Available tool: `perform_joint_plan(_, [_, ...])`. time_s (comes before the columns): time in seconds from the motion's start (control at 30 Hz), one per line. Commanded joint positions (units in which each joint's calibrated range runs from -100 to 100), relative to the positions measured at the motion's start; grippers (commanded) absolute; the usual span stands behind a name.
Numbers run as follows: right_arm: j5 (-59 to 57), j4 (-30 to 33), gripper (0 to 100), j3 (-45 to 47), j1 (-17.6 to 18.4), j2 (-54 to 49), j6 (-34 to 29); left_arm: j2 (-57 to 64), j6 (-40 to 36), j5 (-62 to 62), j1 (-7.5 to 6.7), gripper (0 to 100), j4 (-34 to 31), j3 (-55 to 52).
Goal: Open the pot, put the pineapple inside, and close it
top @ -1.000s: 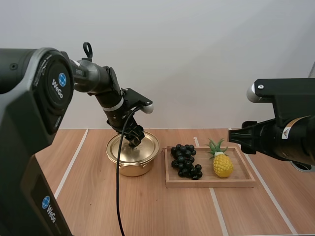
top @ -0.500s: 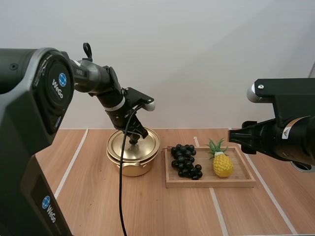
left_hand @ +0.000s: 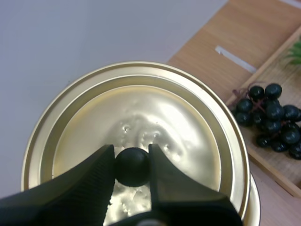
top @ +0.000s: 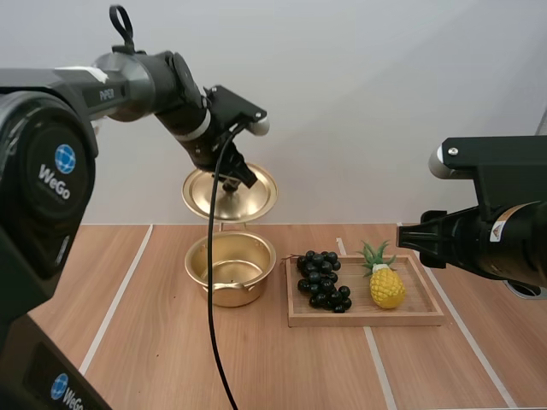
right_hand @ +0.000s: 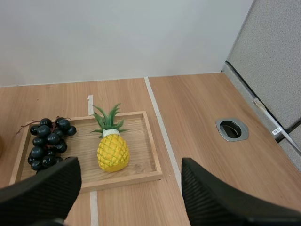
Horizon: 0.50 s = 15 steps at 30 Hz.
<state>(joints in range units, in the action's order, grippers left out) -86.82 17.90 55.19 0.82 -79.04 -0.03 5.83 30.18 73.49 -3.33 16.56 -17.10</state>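
Observation:
The green leaves (top: 374,254) are held to the yellow pineapple by a white band (top: 380,267), so the leaves will stay on and stiff when the robot lifts the pineapple.
My left gripper (top: 232,180) is shut on the black knob (left_hand: 132,165) of the gold lid (top: 229,195), and the lid hangs in the air above the open gold pot (top: 230,269). The pot's inside holds nothing. A yellow pineapple (top: 385,284) with green leaves lies on the wooden tray (top: 367,317) to the right of the pot. My right gripper (right_hand: 129,193) is open, its fingers (right_hand: 44,188) wide apart, high above the tray's near side and the pineapple (right_hand: 112,149).
A bunch of dark grapes (top: 321,279) lies on the tray's left half, between pot and pineapple. White tape lines cross the wooden table. A round metal grommet (right_hand: 232,129) sits in the table to the right of the tray, near a grey partition.
My left gripper closed on the lid's knob and lifted the lid off the pot, straight up. The pot now stands open. The right arm has not moved.

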Motion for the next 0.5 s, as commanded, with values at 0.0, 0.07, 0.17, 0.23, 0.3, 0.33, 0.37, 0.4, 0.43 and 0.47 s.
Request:
perform_joint_plan(0.0, [0.3,0.4,100,-0.6,-0.1,-0.1,0.4,5.9,-3.3,-3.5,-0.11,0,0.8,8.4])
perform_joint_plan(0.07, [0.3,0.4,100,-0.6,-0.1,-0.1,0.4,8.2,-5.1,-7.2,-0.11,0,0.9,11.4])
perform_joint_plan(0.17, [0.3,0.4,100,-0.6,-0.1,-0.1,0.4,11.6,-5.9,-13.1,-0.11,0,1.4,15.1])
perform_joint_plan(0.23, [0.3,0.4,100,-0.6,-0.1,-0.1,0.4,13.6,-6.5,-16.2,-0.11,0,1.6,17.4])
perform_joint_plan(0.3, [0.3,0.4,100,-0.6,-0.1,-0.1,0.4,15.2,-6.8,-18.5,-0.11,0,1.6,19.3])
perform_joint_plan(0.33, [0.3,0.4,100,-0.6,-0.1,-0.1,0.4,15.9,-7.1,-19.6,-0.11,0,1.6,20.4])
perform_joint_plan(0.37, [0.3,0.4,100,-0.6,-0.1,-0.1,0.4,16.7,-7.5,-20.9,-0.11,0,1.6,21.3])
perform_joint_plan(0.4, [0.3,0.4,100,-0.6,-0.1,-0.1,0.4,17.3,-7.8,-22.3,-0.11,0,1.6,22.1])
perform_joint_plan(0.43, [0.3,0.4,100,-0.6,-0.1,-0.1,0.4,18.1,-8.3,-24.6,-0.11,0,1.6,22.6])
perform_joint_plan(0.47, [0.3,0.4,100,-0.6,-0.1,-0.1,0.4,18.9,-8.7,-27.8,-0.11,0,1.6,22.7])
